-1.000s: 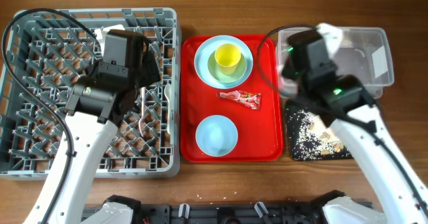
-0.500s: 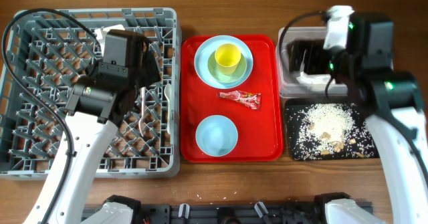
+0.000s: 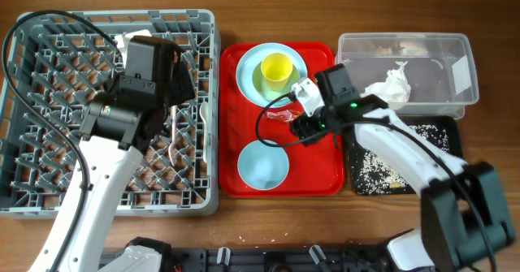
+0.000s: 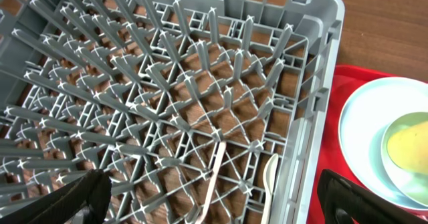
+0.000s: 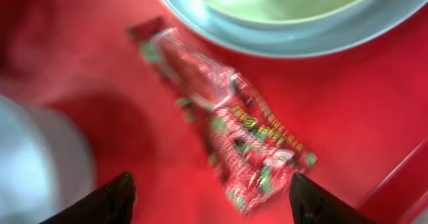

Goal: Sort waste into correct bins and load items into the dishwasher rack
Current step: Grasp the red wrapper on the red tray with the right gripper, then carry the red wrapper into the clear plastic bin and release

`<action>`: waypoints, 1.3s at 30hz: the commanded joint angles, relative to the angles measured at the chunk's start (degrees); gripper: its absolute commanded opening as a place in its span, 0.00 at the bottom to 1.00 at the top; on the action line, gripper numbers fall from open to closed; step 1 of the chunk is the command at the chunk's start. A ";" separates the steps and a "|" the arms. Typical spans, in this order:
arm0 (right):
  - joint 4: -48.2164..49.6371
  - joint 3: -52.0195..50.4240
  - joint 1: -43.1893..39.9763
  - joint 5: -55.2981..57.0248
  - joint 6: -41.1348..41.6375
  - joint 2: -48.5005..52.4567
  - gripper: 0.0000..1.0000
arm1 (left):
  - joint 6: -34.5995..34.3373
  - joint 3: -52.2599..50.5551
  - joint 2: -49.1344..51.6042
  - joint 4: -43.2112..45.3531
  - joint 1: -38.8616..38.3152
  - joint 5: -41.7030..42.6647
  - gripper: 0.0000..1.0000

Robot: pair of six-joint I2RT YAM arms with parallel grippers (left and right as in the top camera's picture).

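Observation:
The red wrapper (image 5: 231, 114) is lying flat beyond my right gripper's half-closed fingers, so I should lower them to it, close them and pick up the wrapper from the red tray before I go to the clear tub (image 3: 406, 69).
My right gripper (image 3: 299, 123) hovers open over the red wrapper (image 3: 282, 115), which lies flat on the red tray. In the right wrist view the wrapper (image 5: 227, 124) lies between and ahead of the spread fingers of this gripper (image 5: 214, 197), untouched. The yellow cup (image 3: 276, 67) stands on the pale blue plate (image 3: 246, 75); the blue bowl (image 3: 262, 164) sits nearer on the tray. My left gripper (image 4: 214, 200) stands open above the grey rack (image 3: 49, 183), where the white fork (image 4: 215, 177) and spoon (image 4: 269, 174) lie. The napkin (image 3: 394, 85) rests in the clear tub (image 3: 443, 49).
The red tray (image 3: 325, 179) sits between the rack and the bins. The black tray (image 3: 443, 134) holds scattered rice scraps (image 3: 378, 170), partly under my right arm. Bare wooden table shows along the front edge.
My right arm has swung from the clear tub to the red tray and now hangs over the wrapper. The napkin, not visible there before, now lies in the tub. The left arm has not moved.

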 commanded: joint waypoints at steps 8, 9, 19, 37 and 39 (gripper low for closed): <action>2.47 -0.04 0.17 1.66 -3.08 8.02 0.29 | -0.72 0.24 -0.17 0.11 0.20 -0.74 1.00; 1.03 0.07 0.17 1.66 -3.04 7.80 0.18 | -0.72 0.24 -0.17 0.11 0.20 -0.74 1.00; -5.79 2.67 0.17 -1.73 -2.89 -5.84 0.67 | -0.72 0.24 -0.17 0.11 0.20 -0.74 1.00; -9.09 9.22 0.07 -9.60 2.03 -4.79 0.04 | -0.72 0.24 -0.17 0.11 0.20 -0.74 1.00; -8.68 11.43 -0.39 -3.85 4.94 -12.50 0.04 | -0.72 0.24 -0.17 0.11 0.20 -0.74 1.00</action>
